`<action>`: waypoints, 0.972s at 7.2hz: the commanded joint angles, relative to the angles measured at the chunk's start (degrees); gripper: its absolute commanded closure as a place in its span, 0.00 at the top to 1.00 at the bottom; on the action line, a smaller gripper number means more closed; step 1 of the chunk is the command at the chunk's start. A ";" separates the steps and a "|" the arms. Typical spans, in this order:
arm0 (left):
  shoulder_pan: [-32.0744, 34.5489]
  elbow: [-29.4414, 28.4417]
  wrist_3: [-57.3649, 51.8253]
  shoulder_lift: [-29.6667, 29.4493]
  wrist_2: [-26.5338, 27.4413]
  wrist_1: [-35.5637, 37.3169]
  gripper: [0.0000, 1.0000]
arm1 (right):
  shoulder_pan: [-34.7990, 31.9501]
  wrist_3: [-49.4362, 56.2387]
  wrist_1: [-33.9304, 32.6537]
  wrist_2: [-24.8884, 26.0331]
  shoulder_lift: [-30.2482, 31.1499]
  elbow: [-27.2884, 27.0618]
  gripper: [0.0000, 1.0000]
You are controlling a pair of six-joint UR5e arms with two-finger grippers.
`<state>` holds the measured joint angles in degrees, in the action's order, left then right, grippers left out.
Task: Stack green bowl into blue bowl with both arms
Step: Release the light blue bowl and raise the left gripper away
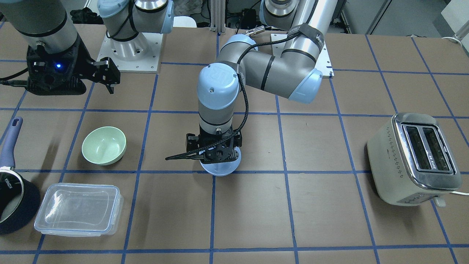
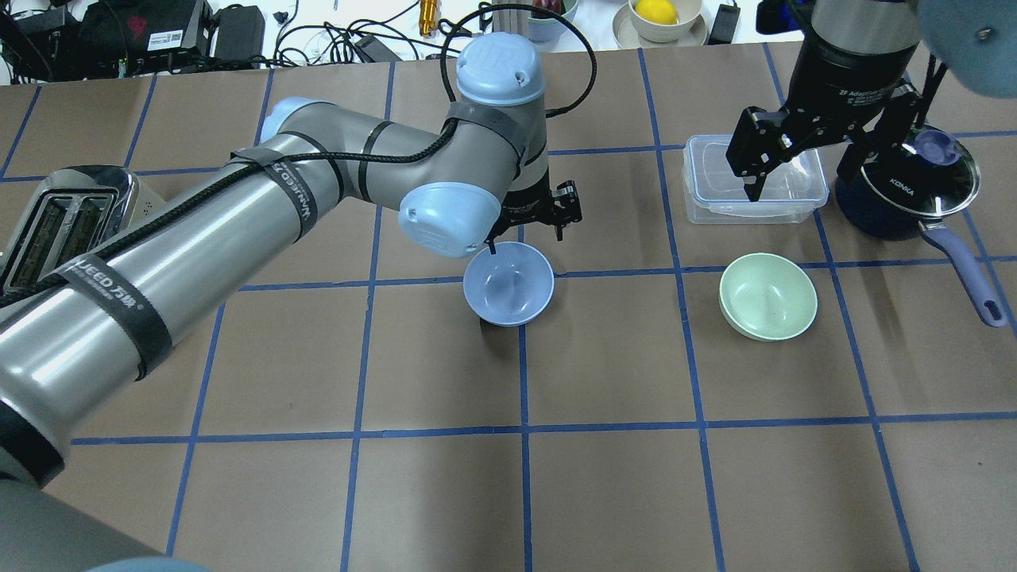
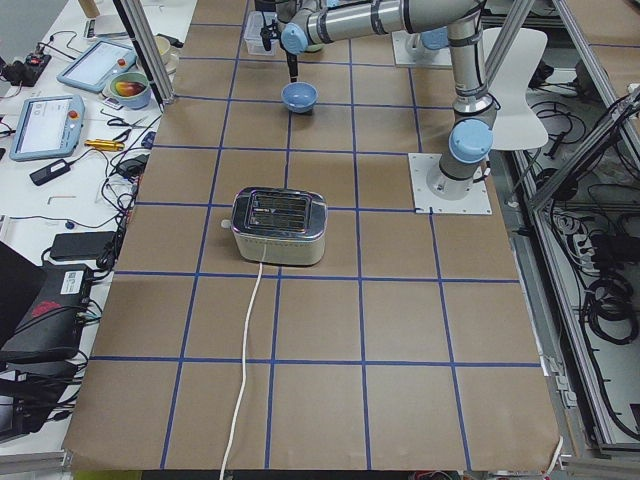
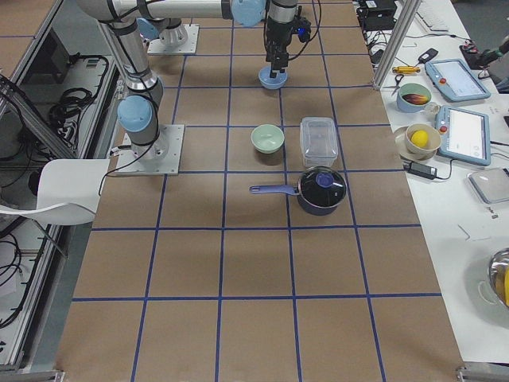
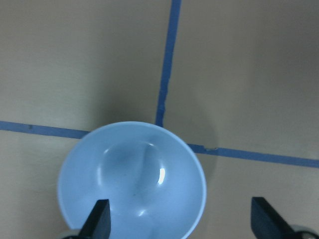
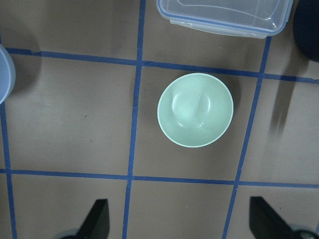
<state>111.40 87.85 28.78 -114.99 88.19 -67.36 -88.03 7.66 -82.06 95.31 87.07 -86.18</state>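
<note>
My gripper will lower the green bowl (image 1: 104, 145) into the blue bowl (image 1: 223, 168), and the green bowl's rim should stay above the blue bowl's rim because both bowls look equally wide.
The blue bowl (image 2: 508, 284) stands upright at the table's middle, on a crossing of blue tape lines. My left gripper (image 2: 528, 226) is open and low over its far rim. In the left wrist view one finger (image 5: 99, 221) is above the blue bowl (image 5: 132, 179) and the other (image 5: 266, 221) is outside it. The green bowl (image 2: 767, 295) stands upright and empty to the blue bowl's right, apart from it. My right gripper (image 2: 802, 171) is open and empty, high above the table beyond the green bowl (image 6: 195, 110), which it looks down on.
A clear lidded container (image 2: 755, 179) and a dark saucepan (image 2: 914, 179) with a glass lid and a long blue handle stand just beyond the green bowl. A cream toaster (image 2: 63, 214) stands at the far left.
</note>
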 commanded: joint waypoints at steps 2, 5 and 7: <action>-8.37 0.82 -11.18 6.69 1.90 -7.52 1.00 | -0.30 -2.54 -1.00 -0.21 -2.94 -0.83 1.00; -17.78 1.44 -23.66 9.87 1.90 -11.48 1.00 | -0.74 -9.12 -12.90 0.67 -3.84 -12.38 1.00; -22.00 3.45 -29.45 10.40 2.07 -11.48 1.00 | -0.83 -10.04 -24.15 3.63 -4.09 -21.36 1.00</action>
<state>92.09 90.12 3.23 -104.88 90.17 -78.78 -88.80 -1.58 -99.52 96.74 83.24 -102.06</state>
